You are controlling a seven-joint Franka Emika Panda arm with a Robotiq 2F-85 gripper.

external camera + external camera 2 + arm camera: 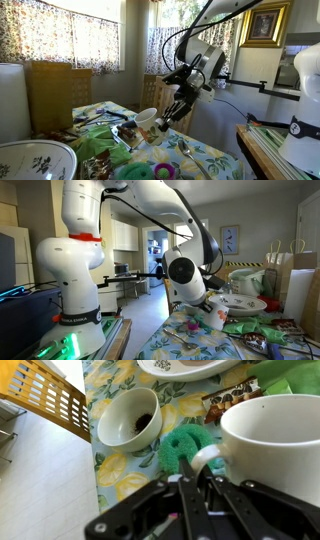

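The white mug (pixel 216 311) is over clear flowered cloth (pixel 214 342) with its opening up. My gripper should keep moving the mug down until its base stands there, then let go of the mug's handle.
My gripper (pixel 200 476) is shut on the handle of a white mug (pixel 272 442), which fills the right of the wrist view; the curved handle (pixel 205 457) sits pinched between the fingers. In both exterior views the mug (pixel 147 121) (pixel 215 317) hangs tilted just above the flowered tablecloth (pixel 205 155), held by the gripper (pixel 172 108) (pixel 205 303). Below the handle lies a green scrubber (pixel 185 446). A smaller white cup (pixel 130 418) with dark residue inside stands to the left of it on the cloth.
A white bowl (pixel 190 368) (pixel 240 304) lies beyond the mug, with a dark snack packet (pixel 230 400) beside it. A spoon (pixel 188 150) and this white bowl (pixel 35 160) rest on the table. A wooden chair (pixel 45 395) stands at the table edge. Paper bags (pixel 290 270) stand behind.
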